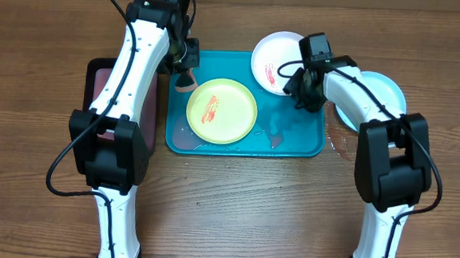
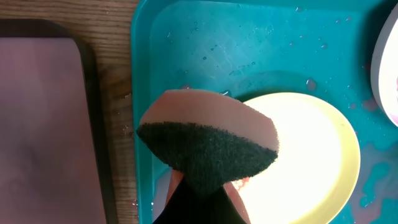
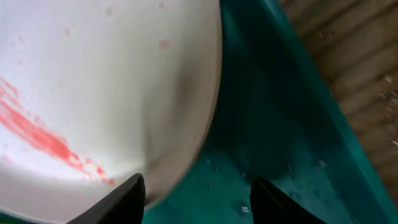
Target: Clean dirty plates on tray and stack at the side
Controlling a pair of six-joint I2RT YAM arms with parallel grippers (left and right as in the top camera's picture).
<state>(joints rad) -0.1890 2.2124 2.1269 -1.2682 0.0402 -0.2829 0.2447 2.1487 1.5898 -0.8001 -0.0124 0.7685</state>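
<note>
My right gripper should keep going, since the sponge is beside the smeared yellow-green plate [image 1: 209, 109]. It will head for that plate's rim [image 1: 254, 119], which is free, and close there.
The teal tray [image 1: 293, 137] lies mid-table. The yellow-green plate [image 1: 221, 110] sits flat in its left half with a red smear. The white plate [image 1: 270, 55], also smeared red, leans on the tray's far right corner. The pale blue plate [image 1: 388, 95] lies on the table right of the tray, partly under my right arm. My left gripper [image 1: 187, 69] is shut on a sponge [image 2: 208, 140], dark side showing, over the tray's far left by the yellow-green plate [image 2: 311, 155]. My right gripper [image 3: 199, 202] is open, with the white plate's rim [image 3: 112, 81] beside its left finger.
A black tray with a pinkish inside [image 1: 97, 81] sits left of the teal tray, under my left arm. Water drops and puddles lie on the teal tray's floor [image 2: 249, 50]. A reddish wet smear [image 1: 341, 142] marks the table by the tray's right edge.
</note>
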